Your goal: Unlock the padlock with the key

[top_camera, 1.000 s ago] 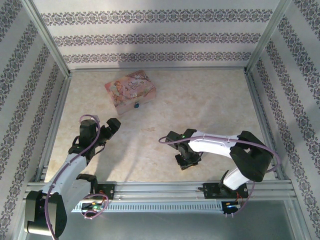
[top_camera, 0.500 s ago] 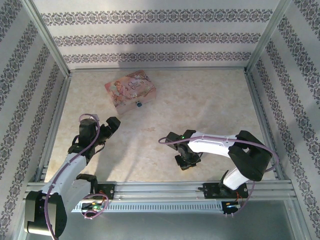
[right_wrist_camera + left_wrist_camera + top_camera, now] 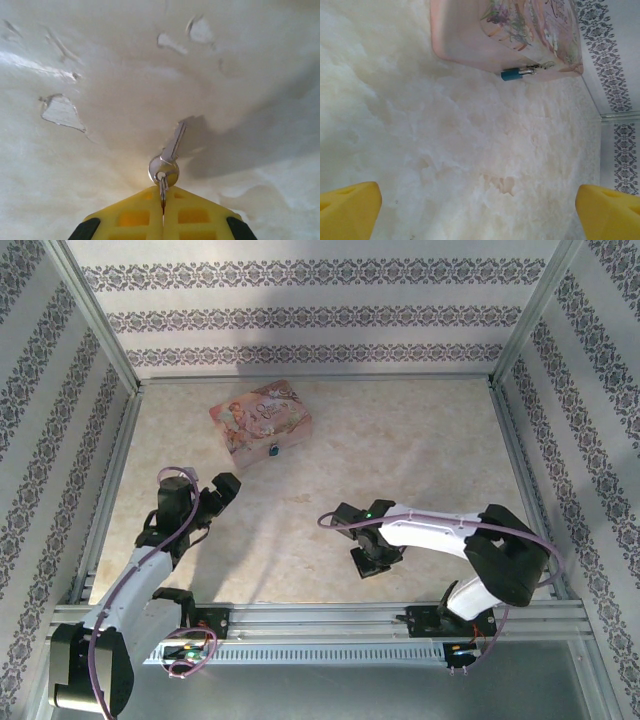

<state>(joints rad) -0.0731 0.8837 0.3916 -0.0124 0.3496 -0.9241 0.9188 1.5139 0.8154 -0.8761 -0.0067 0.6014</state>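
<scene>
My left gripper has the key's head (image 3: 165, 169) and blade (image 3: 170, 152) clear of my right gripper's fingers, so it should keep on toward the key, open, and close on it.
The small silver key (image 3: 171, 146) lies on the pale table, its blade pointing away from me. My right gripper (image 3: 163, 194) is shut on the thin ring through the key's head; it is low over the table's near middle (image 3: 372, 562). The tiny blue-teal padlock (image 3: 512, 74) hangs on the front side of the pink floral box (image 3: 505, 30) at the far left (image 3: 273, 450). My left gripper (image 3: 480, 215) (image 3: 222, 490) stands wide open with nothing between its yellow fingertips (image 3: 350, 209), some way short of the box.
Patterned walls and metal rails (image 3: 110, 480) close in the table on three sides. The pink box (image 3: 262, 420) is the one large object on the surface. Bare tabletop (image 3: 400, 450) lies between the two arms and the box.
My right gripper's jaws have come together on the key's ring. The right wrist has shifted slightly. The left arm and the box have stayed put.
</scene>
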